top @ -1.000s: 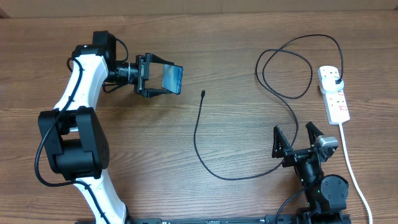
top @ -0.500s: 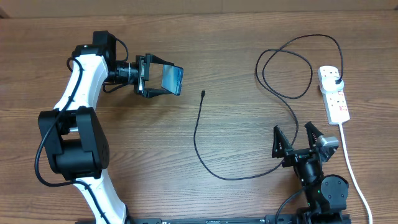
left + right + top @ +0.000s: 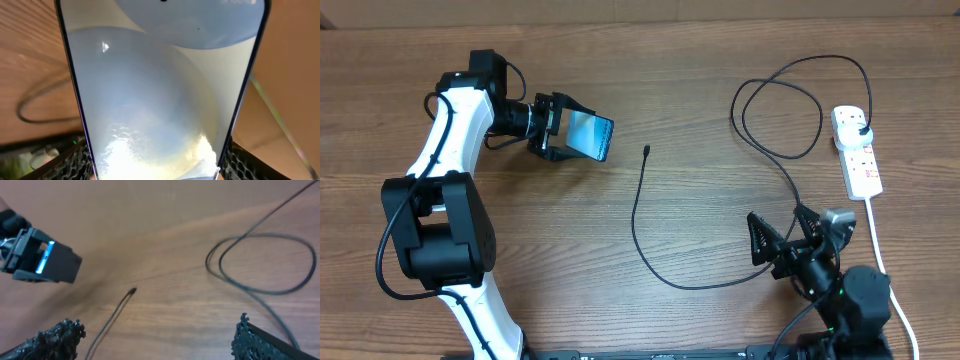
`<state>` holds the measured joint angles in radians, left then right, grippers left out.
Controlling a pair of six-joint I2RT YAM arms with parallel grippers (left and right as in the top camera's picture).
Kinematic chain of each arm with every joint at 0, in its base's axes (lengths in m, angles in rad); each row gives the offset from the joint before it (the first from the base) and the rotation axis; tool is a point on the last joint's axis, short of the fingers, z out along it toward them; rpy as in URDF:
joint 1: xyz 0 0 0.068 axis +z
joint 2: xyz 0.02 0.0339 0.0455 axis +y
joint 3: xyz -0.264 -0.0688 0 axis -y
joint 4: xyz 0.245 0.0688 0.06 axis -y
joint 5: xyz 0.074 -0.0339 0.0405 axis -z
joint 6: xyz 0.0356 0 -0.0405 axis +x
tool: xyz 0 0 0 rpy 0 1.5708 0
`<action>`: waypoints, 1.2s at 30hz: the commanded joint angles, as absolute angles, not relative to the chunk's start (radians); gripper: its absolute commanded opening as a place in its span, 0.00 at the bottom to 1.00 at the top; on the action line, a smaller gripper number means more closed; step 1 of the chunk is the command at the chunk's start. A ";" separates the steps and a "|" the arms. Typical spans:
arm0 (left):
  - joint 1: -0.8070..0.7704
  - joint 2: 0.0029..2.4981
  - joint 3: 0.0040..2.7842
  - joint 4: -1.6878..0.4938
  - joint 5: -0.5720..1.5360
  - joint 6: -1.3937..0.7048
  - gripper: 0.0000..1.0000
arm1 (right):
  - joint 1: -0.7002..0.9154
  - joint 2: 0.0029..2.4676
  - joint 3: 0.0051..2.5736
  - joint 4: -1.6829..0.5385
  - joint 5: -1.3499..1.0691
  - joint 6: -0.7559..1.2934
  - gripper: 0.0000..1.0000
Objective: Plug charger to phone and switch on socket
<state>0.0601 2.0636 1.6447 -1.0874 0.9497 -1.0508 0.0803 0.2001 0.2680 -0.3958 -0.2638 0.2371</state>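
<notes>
My right gripper should keep moving toward the connector tip (image 3: 646, 150), which lies clear of the loops and phone, and close on the cable (image 3: 643, 166) just behind that tip.
My left gripper (image 3: 563, 138) is shut on the phone (image 3: 589, 135) and holds it above the table at the upper left, tilted; its blue screen fills the left wrist view (image 3: 160, 85). The charger is a thin black cable (image 3: 638, 215) that runs from its free connector tip (image 3: 647, 152) in a curve and loops (image 3: 780, 110) to a black plug (image 3: 862, 132) in the socket, a white power strip (image 3: 857, 152) at the right. My right gripper (image 3: 782, 240) is open and empty above the cable at the lower right. The tip also shows in the right wrist view (image 3: 132, 291).
The power strip's thick white cord (image 3: 882, 260) runs down the right edge of the wooden table (image 3: 520, 270). The left arm's white links (image 3: 445, 150) and black base (image 3: 435, 230) stand at the left.
My left gripper has turned the phone so its screen faces more upward. My right gripper has shifted down and left and rotated. The cable has not moved.
</notes>
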 commanded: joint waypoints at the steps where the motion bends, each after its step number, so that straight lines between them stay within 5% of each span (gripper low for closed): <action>1: 0.075 2.059 1.674 -1.088 0.800 -1.014 0.67 | 0.086 0.332 0.406 -0.466 -0.300 0.243 1.00; 18: 0.091 2.059 1.674 -1.127 0.535 -0.978 0.64 | 0.086 1.247 1.172 -1.067 -0.454 0.235 1.00; 27: 0.091 2.059 1.674 -1.164 0.498 -0.964 0.65 | 0.100 1.472 1.190 -0.855 -0.709 0.250 1.00; 36: 0.090 2.059 1.674 -1.180 0.482 -0.964 0.65 | 0.194 1.642 1.190 -0.651 -0.664 0.413 0.90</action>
